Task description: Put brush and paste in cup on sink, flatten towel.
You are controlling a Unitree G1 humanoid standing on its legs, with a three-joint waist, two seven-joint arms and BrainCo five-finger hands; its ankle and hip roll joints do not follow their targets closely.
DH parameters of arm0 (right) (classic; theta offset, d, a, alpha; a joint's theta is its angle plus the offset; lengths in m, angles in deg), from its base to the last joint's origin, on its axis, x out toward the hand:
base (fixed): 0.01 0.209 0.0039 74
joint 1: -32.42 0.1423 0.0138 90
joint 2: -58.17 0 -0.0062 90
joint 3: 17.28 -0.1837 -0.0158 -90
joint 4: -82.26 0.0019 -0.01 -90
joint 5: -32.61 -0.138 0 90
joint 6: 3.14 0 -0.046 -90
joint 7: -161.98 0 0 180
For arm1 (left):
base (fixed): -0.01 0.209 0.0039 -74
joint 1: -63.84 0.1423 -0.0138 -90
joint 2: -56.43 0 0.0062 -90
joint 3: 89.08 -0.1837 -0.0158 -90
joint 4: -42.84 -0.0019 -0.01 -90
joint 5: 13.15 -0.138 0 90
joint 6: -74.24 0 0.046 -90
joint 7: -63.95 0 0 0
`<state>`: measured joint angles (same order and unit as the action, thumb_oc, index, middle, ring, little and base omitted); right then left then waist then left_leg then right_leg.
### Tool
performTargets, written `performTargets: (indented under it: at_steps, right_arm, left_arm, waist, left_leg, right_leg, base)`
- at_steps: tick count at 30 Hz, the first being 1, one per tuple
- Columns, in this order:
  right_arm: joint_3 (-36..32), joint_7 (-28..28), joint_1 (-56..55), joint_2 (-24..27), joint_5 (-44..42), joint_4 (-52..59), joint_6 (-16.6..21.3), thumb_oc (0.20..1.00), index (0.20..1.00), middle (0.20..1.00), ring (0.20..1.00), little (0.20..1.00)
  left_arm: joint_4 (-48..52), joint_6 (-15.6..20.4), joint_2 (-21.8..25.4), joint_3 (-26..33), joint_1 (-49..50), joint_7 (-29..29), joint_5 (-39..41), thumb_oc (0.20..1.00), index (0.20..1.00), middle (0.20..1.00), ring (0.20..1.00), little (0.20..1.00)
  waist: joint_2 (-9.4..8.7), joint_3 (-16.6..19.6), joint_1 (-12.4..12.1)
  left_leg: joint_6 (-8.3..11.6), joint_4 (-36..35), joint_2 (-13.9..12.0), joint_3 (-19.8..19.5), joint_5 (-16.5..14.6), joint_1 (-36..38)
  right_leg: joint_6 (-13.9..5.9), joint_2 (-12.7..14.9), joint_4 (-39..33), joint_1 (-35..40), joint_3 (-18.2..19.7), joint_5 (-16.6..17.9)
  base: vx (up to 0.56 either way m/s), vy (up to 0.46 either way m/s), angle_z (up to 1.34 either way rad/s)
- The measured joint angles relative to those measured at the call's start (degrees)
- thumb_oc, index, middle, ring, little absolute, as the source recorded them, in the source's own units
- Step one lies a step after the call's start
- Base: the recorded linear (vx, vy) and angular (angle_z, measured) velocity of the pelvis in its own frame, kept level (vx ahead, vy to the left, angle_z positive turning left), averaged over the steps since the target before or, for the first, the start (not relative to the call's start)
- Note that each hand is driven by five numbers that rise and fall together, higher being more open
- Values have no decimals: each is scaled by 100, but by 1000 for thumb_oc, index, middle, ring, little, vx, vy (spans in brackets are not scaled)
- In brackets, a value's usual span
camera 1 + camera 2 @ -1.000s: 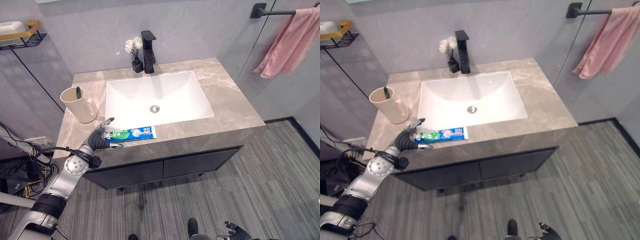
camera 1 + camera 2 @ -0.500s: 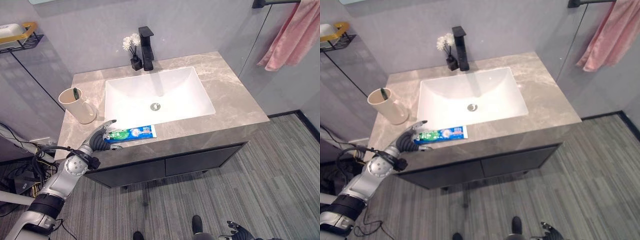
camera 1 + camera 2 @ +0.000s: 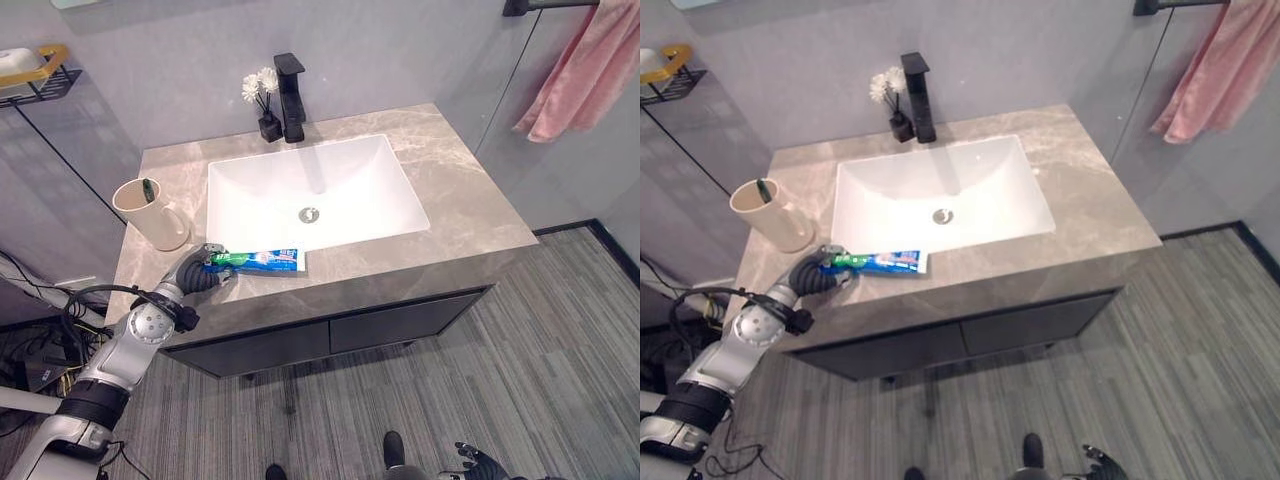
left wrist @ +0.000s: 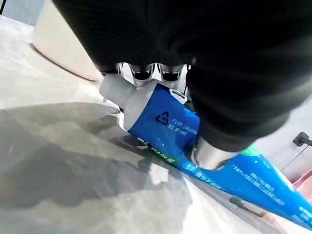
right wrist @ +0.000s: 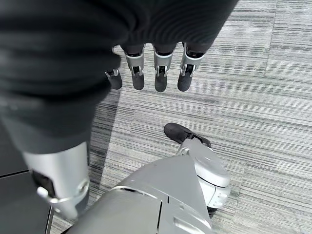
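The toothpaste tube (image 3: 262, 261) will lean on the cup's rim with the tube's flat end poking out when I lower it in, because the beige cup's wide opening (image 3: 137, 194) leaves room.
A blue and green toothpaste tube (image 3: 262, 261) lies on the grey marble counter (image 3: 460, 200) in front of the white sink basin (image 3: 310, 185). My left hand (image 3: 193, 276) is shut on the tube's white cap end (image 4: 163, 119), with fingers and thumb curled round it. A beige cup (image 3: 148, 214) stands on the counter just left of the hand, with a green toothbrush (image 3: 147, 188) in it. A pink towel (image 3: 585, 65) hangs bunched from a black bar at the upper right. My right hand (image 5: 160, 73) hangs open over the floor.
A black faucet (image 3: 291, 84) and a small black vase of white flowers (image 3: 266, 104) stand behind the basin. A wire shelf with a soap dish (image 3: 32, 67) is on the wall at the far left. Dark cabinet fronts (image 3: 330, 335) sit under the counter.
My left hand's fingers, spread beside the tube before, have curled round its cap end. The tube has shifted slightly to the left. The camera has moved a little.
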<state>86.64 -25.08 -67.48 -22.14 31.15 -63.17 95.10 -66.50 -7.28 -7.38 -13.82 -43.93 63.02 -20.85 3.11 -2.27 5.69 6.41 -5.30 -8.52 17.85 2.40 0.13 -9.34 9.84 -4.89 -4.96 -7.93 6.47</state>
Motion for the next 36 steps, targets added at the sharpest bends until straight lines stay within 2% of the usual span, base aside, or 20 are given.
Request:
performTargets:
  at_steps: [1,3,6,7,8,10,12,13,14,15,16,18,20,22,23,25,28,30,32,36]
  right_arm:
    - [-65,11,15,-12,-3,-119,10,1000,1000,1000,1000,1000]
    - [-341,86,134,-151,-111,-1021,3,1000,1000,1000,1000,1000]
    - [-1524,104,323,-392,-896,-2149,-43,1000,1000,1000,1000,1000]
    - [-1819,161,255,-376,-1161,-2163,-49,1000,1000,1000,1000,1000]
    - [-1813,202,206,-319,-1419,-1981,-67,1000,1000,1000,1000,1000]
    - [-2274,231,272,-232,-2150,-1431,-52,1000,1000,1000,1000,1000]
    - [-2621,579,344,79,-2656,-552,129,1000,1000,1000,1000,1000]
    - [-2617,775,349,186,-2597,-6,66,1000,1000,1000,1000,1000]
    - [-2666,1111,92,330,-2174,1510,-201,1000,1000,1000,1000,1000]
    - [-2615,1447,-187,835,-1420,4466,237,1000,1000,1000,1000,1000]
    - [-2657,1575,179,953,-1172,4848,570,1000,1000,1000,1000,1000]
    - [-2804,1721,686,621,-1113,5239,456,1000,1000,1000,1000,1000]
    - [-2554,1808,1215,564,-1101,5674,507,1000,1000,1000,1000,1000]
    - [-1941,1786,2182,594,-1120,5955,713,1000,1000,1000,1000,1000]
    - [-1710,1789,2436,574,-1204,5941,765,1000,1000,1000,1000,1000]
    - [-822,1562,3508,412,-1597,5655,931,1000,1000,1000,1000,1000]
    - [84,1466,4462,-459,-2482,5165,918,1000,1000,1000,1000,1000]
    - [703,1044,5247,-1185,-3325,5279,968,1000,1000,1000,1000,1000]
    - [767,861,5280,-1455,-3795,5331,1145,1000,1000,1000,1000,1000]
    - [807,616,5276,-1699,-4502,5484,1214,1000,1000,1000,1000,1000]
  left_arm:
    - [3,0,-9,-2,12,-2,-23,200,200,200,200,200]
    - [37,-34,-86,33,170,4,-225,200,200,200,200,200]
    - [1196,118,186,11,1021,-180,-490,200,200,200,200,200]
    - [1524,222,294,7,1281,-183,-589,200,200,200,200,200]
    - [1546,365,239,4,1402,-167,-637,200,200,200,200,200]
    - [1558,381,259,291,1694,-108,-787,200,200,200,200,200]
    - [1631,407,201,753,1684,341,-1085,200,200,200,200,200]
    - [1658,405,188,788,1602,514,-1153,200,200,200,200,200]
    - [1769,397,170,927,1595,604,-1366,200,200,200,200,200]
    - [2062,395,-15,1285,1517,885,-1553,200,200,200,200,200]
    - [2381,506,-117,1378,1250,1083,-1583,200,200,200,200,200]
    - [2919,585,-459,1506,826,1358,-1593,200,200,200,200,200]
    - [3186,636,-469,1615,167,1518,-1592,200,200,200,200,200]
    - [3168,746,-472,1429,-1029,1870,-1591,200,200,200,200,200]
    - [3179,790,-465,1248,-1389,2014,-1593,200,200,200,200,200]
    - [3059,835,-485,436,-2435,2278,-1731,200,200,200,200,200]
    - [2971,750,-649,187,-2928,2547,-1764,200,200,200,200,200]
    - [2950,754,-1119,158,-2985,2800,-1760,200,200,200,200,200]
    - [2907,664,-1118,37,-2864,2954,-1756,200,200,200,200,200]
    - [2901,599,-1177,-12,-2652,2982,-1753,200,200,200,200,200]
  waist:
    - [-14,9,-2]
    - [-212,199,-5]
    - [-334,293,-59]
    - [-348,310,-51]
    - [-355,373,-177]
    - [-359,527,-175]
    - [-366,597,-164]
    - [-390,636,-177]
    - [-354,639,-116]
    - [-224,567,28]
    - [-318,621,80]
    - [-390,641,9]
    - [-267,573,-3]
    - [-229,586,-5]
    - [-234,606,-58]
    - [-226,627,-54]
    - [-227,632,-159]
    - [-204,656,-198]
    - [-227,670,-321]
    - [-206,658,-362]
  left_leg:
    - [0,0,-4,-7,0,11]
    - [1,0,-45,-14,0,114]
    - [26,-3,-100,-118,-18,363]
    - [39,-5,-110,-162,-28,382]
    - [49,-28,-127,-181,-59,372]
    - [90,-30,-171,-202,-72,360]
    - [83,-29,-174,-208,-41,369]
    - [82,-27,-178,-215,-40,369]
    - [80,-27,-158,-216,-37,365]
    - [97,-19,-118,-208,18,383]
    - [104,0,-154,-219,24,400]
    - [107,-1,-155,-209,21,441]
    - [102,-3,-179,-191,-10,577]
    - [112,-14,-203,-188,-14,570]
    - [105,-1,-208,-204,-18,577]
    - [134,0,-191,-198,3,574]
    - [128,1,-189,-196,0,576]
    - [129,1,-186,-198,0,576]
    - [123,1,-186,-199,-3,576]
    - [112,1,-188,-201,-8,579]
  right_leg:
    - [-1,-1,0,21,-11,-1]
    - [6,-15,-21,126,-25,-16]
    - [33,-80,-36,445,-105,-70]
    - [37,-81,-46,485,-161,-90]
    - [22,-73,-47,490,-179,-131]
    - [57,-111,-48,494,-187,-126]
    - [63,-115,-49,490,-190,-101]
    - [87,-119,-28,512,-201,-100]
    - [90,-117,-4,506,-200,-83]
    - [64,-70,-4,507,-185,-47]
    - [75,-117,-1,538,-193,-48]
    - [93,-167,-11,571,-194,-73]
    - [87,-156,-46,702,-191,-105]
    - [90,-168,-46,691,-177,-105]
    - [100,-162,-31,709,-185,-111]
    - [101,-183,-1,703,-185,-84]
    - [102,-177,0,707,-193,-99]
    - [103,-194,-1,706,-189,-99]
    - [103,-164,-2,706,-195,-106]
    - [102,-144,-3,711,-202,-106]
  base:
    - [-6,-19,3]
    - [-16,-12,1]
    - [-26,-18,13]
    - [-3,-11,20]
    - [-31,-17,11]
    - [-38,-12,2]
    - [-2,17,1]
    - [-21,31,1]
    - [-31,27,0]
    - [-32,20,1]
    - [0,0,0]
    - [0,0,0]
    - [-8,17,-6]
    - [-15,5,-2]
    - [0,0,0]
    - [0,0,0]
    - [11,6,0]
    - [0,0,0]
    - [16,6,1]
    - [0,0,0]
